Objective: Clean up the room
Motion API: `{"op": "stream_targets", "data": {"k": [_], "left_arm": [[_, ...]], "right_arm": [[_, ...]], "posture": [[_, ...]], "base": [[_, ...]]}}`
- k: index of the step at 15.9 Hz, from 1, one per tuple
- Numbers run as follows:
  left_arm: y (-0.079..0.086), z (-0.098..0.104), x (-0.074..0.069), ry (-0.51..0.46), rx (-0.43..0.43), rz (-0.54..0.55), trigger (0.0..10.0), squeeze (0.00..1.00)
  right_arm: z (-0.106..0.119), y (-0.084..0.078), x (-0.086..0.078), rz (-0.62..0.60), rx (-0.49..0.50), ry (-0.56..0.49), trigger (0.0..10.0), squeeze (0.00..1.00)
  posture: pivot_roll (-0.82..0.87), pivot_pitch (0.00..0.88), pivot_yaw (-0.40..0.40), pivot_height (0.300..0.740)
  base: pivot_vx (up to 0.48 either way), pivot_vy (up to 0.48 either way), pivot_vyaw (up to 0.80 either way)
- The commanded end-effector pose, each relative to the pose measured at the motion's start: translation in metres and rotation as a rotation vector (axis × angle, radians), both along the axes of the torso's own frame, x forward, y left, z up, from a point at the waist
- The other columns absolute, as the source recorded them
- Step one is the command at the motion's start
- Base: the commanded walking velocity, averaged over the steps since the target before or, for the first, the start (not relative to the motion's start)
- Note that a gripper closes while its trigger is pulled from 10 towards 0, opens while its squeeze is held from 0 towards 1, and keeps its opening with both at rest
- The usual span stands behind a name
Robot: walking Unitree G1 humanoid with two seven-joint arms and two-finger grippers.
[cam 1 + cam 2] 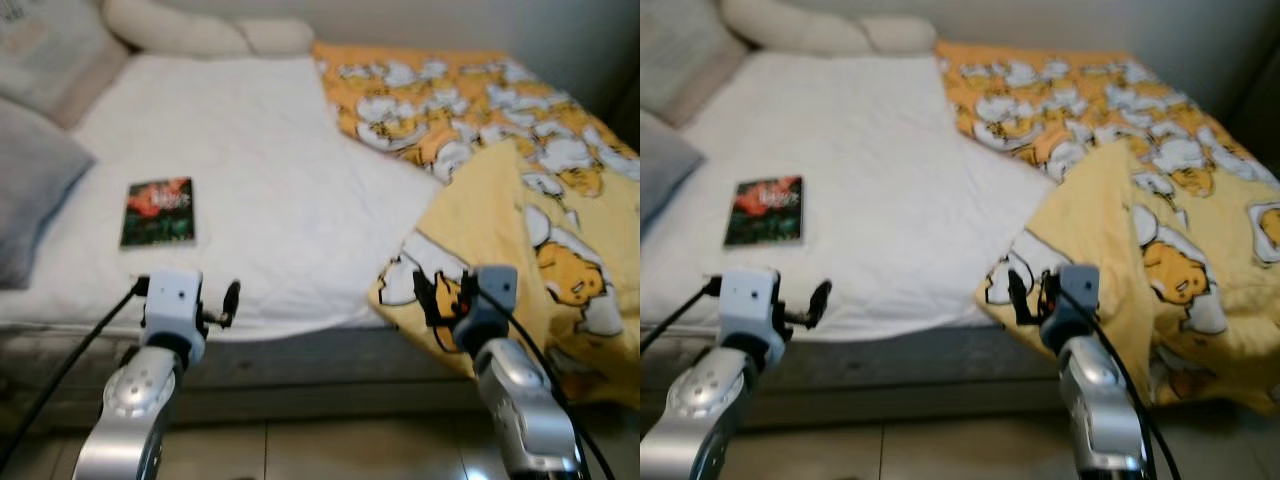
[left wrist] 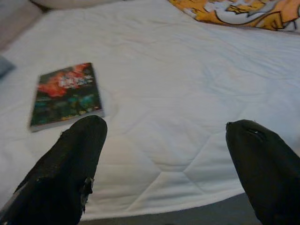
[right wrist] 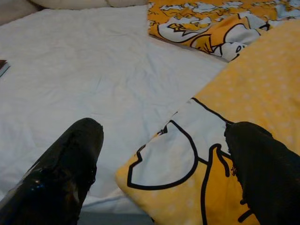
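Observation:
The blanket's yellow flap (image 1: pixel 485 205) is folded over on itself, so when the robot pulls, the blanket's corner (image 1: pixel 395 293) will hang down the front of the bed and the blanket's orange part will stay put.
A white-sheeted bed (image 1: pixel 260 180) lies before me. On its left part rests a book (image 1: pixel 158 211) with a red and green cover, also in the left wrist view (image 2: pixel 65 93). A yellow cartoon-print blanket (image 1: pixel 520 200) is bunched over the bed's right side and hangs off the front edge; its folded corner (image 3: pixel 187 159) lies just ahead of my right gripper. My left gripper (image 1: pixel 220 305) hovers at the bed's front edge, open and empty, below the book. My right gripper (image 1: pixel 440 295) is open at the blanket's hanging corner, holding nothing.
Cream pillows (image 1: pixel 200 30) lie at the head of the bed. A grey cushion (image 1: pixel 35 190) and a beige one (image 1: pixel 50 55) sit on the left. The grey bed base (image 1: pixel 300 360) and pale tiled floor (image 1: pixel 330 450) are below my arms.

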State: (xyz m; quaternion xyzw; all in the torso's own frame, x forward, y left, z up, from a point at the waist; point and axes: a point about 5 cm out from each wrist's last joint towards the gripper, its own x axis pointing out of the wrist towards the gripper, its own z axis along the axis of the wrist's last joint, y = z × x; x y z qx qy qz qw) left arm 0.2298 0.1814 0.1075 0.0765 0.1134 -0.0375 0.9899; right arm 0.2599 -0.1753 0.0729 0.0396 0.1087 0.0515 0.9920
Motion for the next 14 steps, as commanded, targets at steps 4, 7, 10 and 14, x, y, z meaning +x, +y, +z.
{"op": "stream_targets", "data": {"k": [4,7,10,14], "left_arm": [[-0.002,0.002,0.002,-0.014,-0.015,-0.014,10.0,0.00],[-0.002,0.002,0.003,-0.012,-0.019,-0.019,10.0,0.00],[-0.001,0.003,0.004,-0.015,-0.021,-0.019,10.0,0.00],[-0.002,0.003,0.005,-0.015,-0.022,-0.022,10.0,0.00]], "right_arm": [[-0.009,-0.005,-0.001,0.019,-0.030,0.023,10.0,0.00],[-0.014,0.001,0.000,0.038,-0.038,0.028,10.0,0.00],[-0.017,0.007,0.002,0.060,-0.053,0.036,10.0,0.00],[-0.018,0.011,0.003,0.077,-0.070,0.038,10.0,0.00]], "posture": [[0.03,0.000,-0.022,0.740],[0.03,0.000,-0.021,0.740],[0.03,0.000,-0.021,0.740],[0.03,0.000,-0.020,0.740]], "base": [[0.000,0.000,0.00],[0.295,0.000,0.00],[0.330,0.000,0.00],[0.329,0.000,0.00]]}}
